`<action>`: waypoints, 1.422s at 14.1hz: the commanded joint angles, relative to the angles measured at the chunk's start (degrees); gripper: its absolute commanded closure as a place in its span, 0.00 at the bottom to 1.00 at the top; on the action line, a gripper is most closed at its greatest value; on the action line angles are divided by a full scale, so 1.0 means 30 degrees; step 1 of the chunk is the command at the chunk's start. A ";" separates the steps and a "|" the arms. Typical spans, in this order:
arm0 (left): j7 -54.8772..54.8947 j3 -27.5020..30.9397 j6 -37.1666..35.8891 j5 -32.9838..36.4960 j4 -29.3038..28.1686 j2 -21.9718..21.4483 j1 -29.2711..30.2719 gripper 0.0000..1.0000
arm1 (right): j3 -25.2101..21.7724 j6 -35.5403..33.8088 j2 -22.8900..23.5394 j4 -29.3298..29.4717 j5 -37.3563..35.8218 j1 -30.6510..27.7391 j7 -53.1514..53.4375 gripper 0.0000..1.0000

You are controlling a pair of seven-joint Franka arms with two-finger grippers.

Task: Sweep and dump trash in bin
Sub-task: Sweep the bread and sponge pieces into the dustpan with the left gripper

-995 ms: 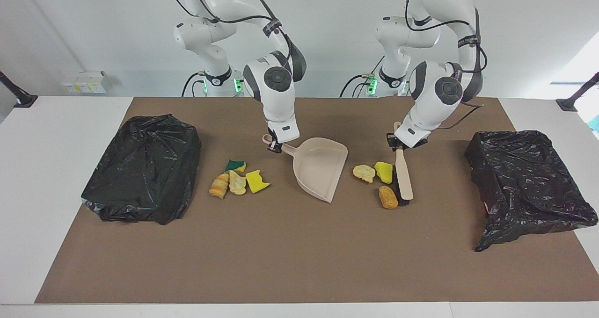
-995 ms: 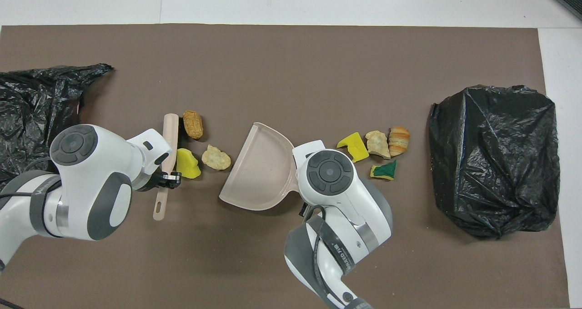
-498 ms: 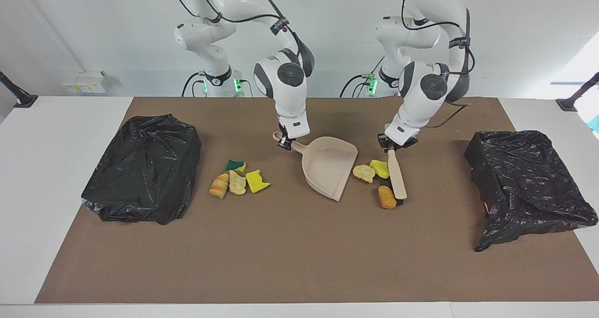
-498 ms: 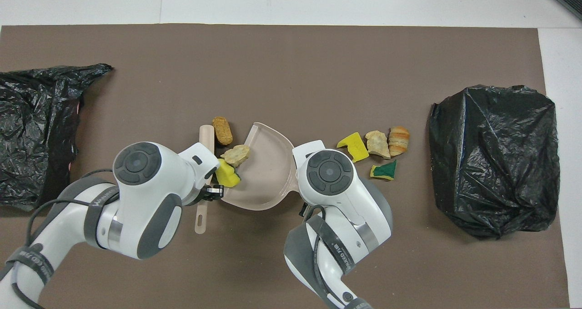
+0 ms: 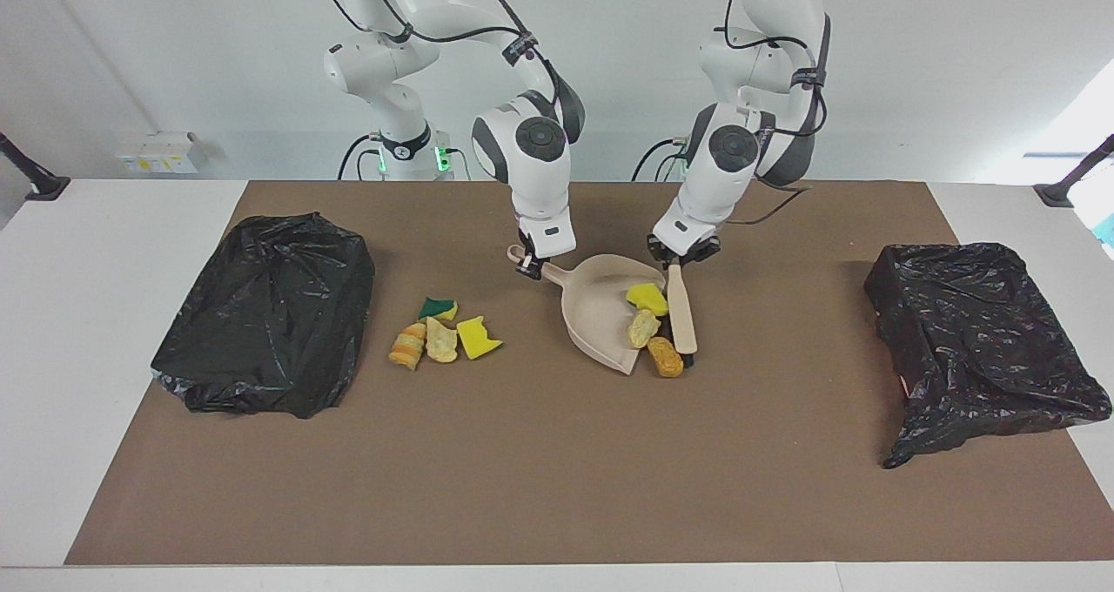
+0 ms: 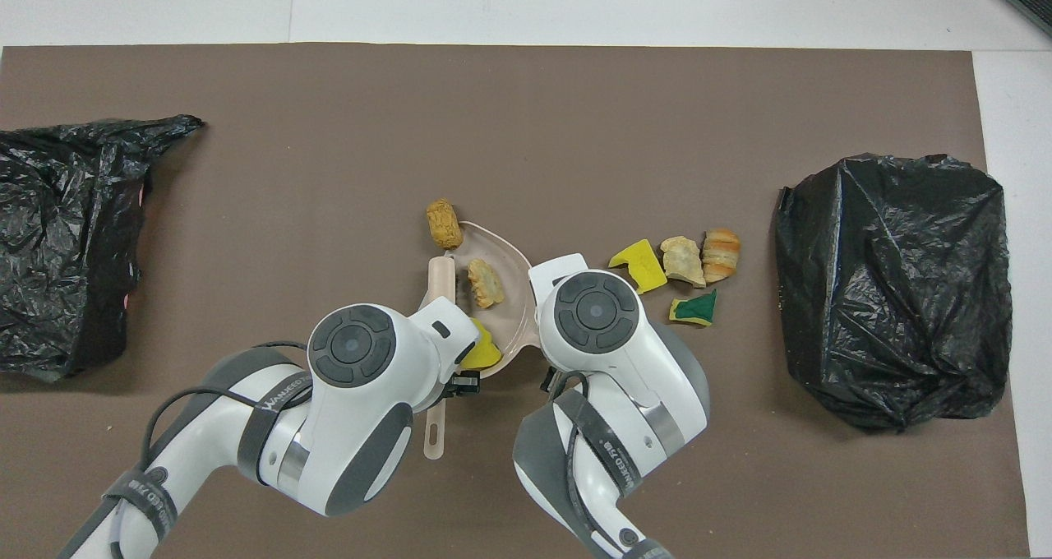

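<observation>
The orange-brown lump (image 6: 444,224) is at the pan's edge, beyond the brush's tip, so my left gripper should move the brush behind the lump and sweep it into the pan.
My right gripper (image 5: 528,266) is shut on the handle of the beige dustpan (image 5: 592,305), which rests on the brown mat. My left gripper (image 5: 674,258) is shut on the brush (image 5: 681,313) and holds it against the pan's mouth. Inside the dustpan (image 6: 503,251) lie a yellow sponge piece (image 5: 647,299) and a tan lump (image 5: 643,327). An orange-brown lump (image 5: 666,357) sits at the pan's lip, outside it. Several more trash scraps (image 5: 444,335) lie on the mat toward the right arm's end: a green-backed sponge (image 6: 694,308), a yellow sponge (image 6: 639,265) and two bread-like lumps.
A black-bagged bin (image 5: 270,313) stands at the right arm's end of the mat and another black bag (image 5: 983,339) at the left arm's end. The brown mat (image 5: 540,470) stretches bare away from the robots.
My left gripper swept the brush toward the dustpan, pushing three scraps along; two slid into the pan. The right gripper first shifted the pan slightly toward them, then held still.
</observation>
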 commanded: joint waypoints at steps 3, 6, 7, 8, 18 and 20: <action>0.0260 0.0543 -0.3401 0.0481 0.1319 -0.1081 0.0912 1.00 | 0.0067 0.0396 0.0234 -0.0197 0.0036 -0.0090 0.0210 1.00; 0.1309 0.0572 -0.4050 0.1830 0.2903 -0.0206 0.2755 1.00 | 0.0038 0.0396 0.0234 -0.0197 0.0036 -0.0090 0.0210 1.00; 0.2011 0.0572 -0.3820 0.2269 0.3080 -0.0087 0.3024 1.00 | 0.0067 0.0396 0.0234 -0.0197 0.0036 -0.0090 0.0239 1.00; 0.2801 0.0572 -0.3586 0.2303 0.3256 0.0233 0.3723 1.00 | 0.0067 0.0396 0.0205 -0.0226 0.0036 -0.0090 0.0269 1.00; 0.4244 0.0279 -0.2903 0.2918 0.3287 0.1937 0.1831 1.00 | 0.0067 0.0425 0.0146 -0.0373 0.0036 -0.0090 0.0591 1.00; 0.4244 0.0337 -0.4018 0.2918 0.3288 0.1615 0.0805 1.00 | 0.0067 0.0425 0.0117 -0.0402 0.0036 -0.0090 0.0591 1.00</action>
